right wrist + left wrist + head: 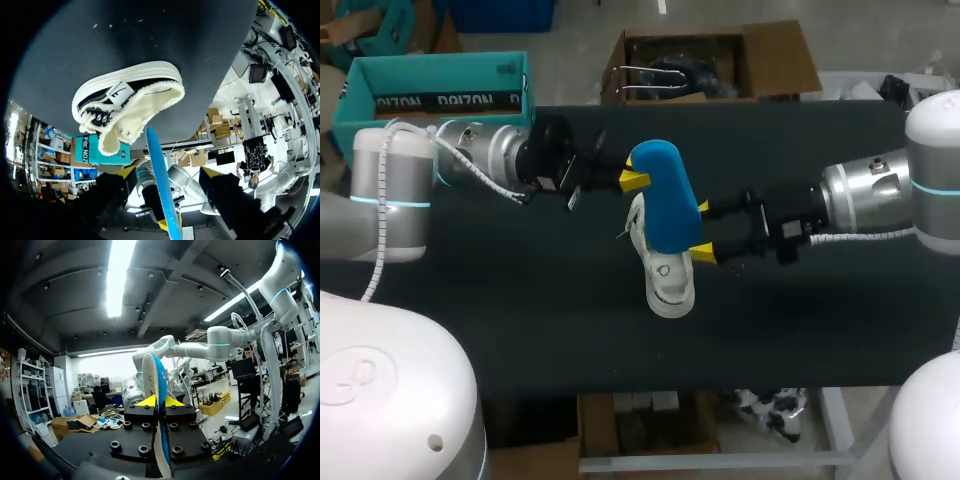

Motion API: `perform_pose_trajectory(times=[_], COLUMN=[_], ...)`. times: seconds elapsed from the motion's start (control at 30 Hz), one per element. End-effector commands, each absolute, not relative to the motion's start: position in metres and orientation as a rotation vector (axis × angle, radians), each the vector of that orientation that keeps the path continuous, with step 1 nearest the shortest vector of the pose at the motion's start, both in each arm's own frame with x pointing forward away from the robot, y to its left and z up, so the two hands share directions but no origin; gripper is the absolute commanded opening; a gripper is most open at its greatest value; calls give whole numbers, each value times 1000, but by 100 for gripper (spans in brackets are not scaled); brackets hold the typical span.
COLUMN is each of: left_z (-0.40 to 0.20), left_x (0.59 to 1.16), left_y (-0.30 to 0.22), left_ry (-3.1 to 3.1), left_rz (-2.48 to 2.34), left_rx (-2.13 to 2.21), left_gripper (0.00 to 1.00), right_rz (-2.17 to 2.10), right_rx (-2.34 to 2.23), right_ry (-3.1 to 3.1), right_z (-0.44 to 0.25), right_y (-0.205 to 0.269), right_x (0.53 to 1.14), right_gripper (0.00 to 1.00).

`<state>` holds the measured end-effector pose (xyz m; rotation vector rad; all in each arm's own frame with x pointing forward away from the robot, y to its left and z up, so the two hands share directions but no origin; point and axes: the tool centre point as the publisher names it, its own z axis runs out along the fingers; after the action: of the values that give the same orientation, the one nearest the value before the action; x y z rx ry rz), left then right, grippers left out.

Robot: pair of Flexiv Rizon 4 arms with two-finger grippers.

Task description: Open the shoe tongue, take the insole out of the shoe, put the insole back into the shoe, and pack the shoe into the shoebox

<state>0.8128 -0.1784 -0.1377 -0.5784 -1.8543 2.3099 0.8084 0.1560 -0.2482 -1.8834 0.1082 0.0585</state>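
Note:
The insole (pixel 665 195) will stay straight when I carry it by its near end, because the blue insole's edge (pixel 161 180) runs straight between my right gripper's fingers.
A blue insole (pixel 665 190) hangs in the air above the black table, over a white shoe (pixel 667 275) with dark side panels. My left gripper (pixel 634 180) is shut on the insole's upper end; in the left wrist view the insole (pixel 159 375) stands edge-on, pinched between the yellow tips of that gripper (pixel 160 401). My right gripper (pixel 704 230) straddles the insole's lower end from the right with its fingers open. In the right wrist view the insole (pixel 157 165) runs between the spread fingers of the right gripper (pixel 167 172), with a gap on both sides. Ahead of it lies the shoe (pixel 130 105), its opening toward the gripper.
A teal shoebox (pixel 440 90) stands open at the table's back left, behind my left arm, and shows beyond the shoe as the teal shoebox (pixel 102 150) in the right wrist view. The black table top (pixel 520 300) stretches bare in front of the shoe.

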Motion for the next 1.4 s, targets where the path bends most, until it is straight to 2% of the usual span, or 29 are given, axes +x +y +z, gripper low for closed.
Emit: perform_pose_trajectory(times=[0.03, 0.23, 0.57, 0.63, 0.7, 0.73, 1.07, 1.1, 1.13, 1.17, 1.4], left_z=[-146, -148, -152, -152, -152, -152, -155, -155, -155, -153, -139], left_x=[819, 819, 817, 817, 816, 816, 818, 819, 820, 821, 837], left_y=[-184, -187, -194, -194, -195, -195, -197, -197, -197, -196, -175], left_ry=[-1806, -1789, -1789, -1787, -1786, -1784, -1785, -1794, -1798, -1801, -1814], left_rz=[2305, 2305, 2285, 2285, 2287, 2288, 2279, 2271, 2264, 2261, 2155], left_rx=[-614, -613, -612, -610, -605, -600, -554, -553, -557, -563, -704], left_gripper=[0, 0, 0, 0, 0, 0, 0, 22, 72, 100, 100], right_rz=[442, 433, 397, 385, 360, 343, 262, 253, 246, 238, 85], right_rx=[-1811, -1802, -1797, -1803, -1811, -1815, -1848, -1858, -1859, -1872, -1942], right_ry=[613, 611, 591, 582, 570, 557, 464, 418, 373, 325, 56], right_z=[-250, -252, -252, -252, -251, -250, -248, -247, -247, -247, -247], right_y=[159, 159, 160, 160, 160, 159, 158, 158, 159, 159, 156], right_x=[815, 815, 814, 813, 813, 813, 812, 812, 813, 813, 813], right_gripper=[48, 38, 39, 32, 4, 0, 0, 0, 0, 0, 0])
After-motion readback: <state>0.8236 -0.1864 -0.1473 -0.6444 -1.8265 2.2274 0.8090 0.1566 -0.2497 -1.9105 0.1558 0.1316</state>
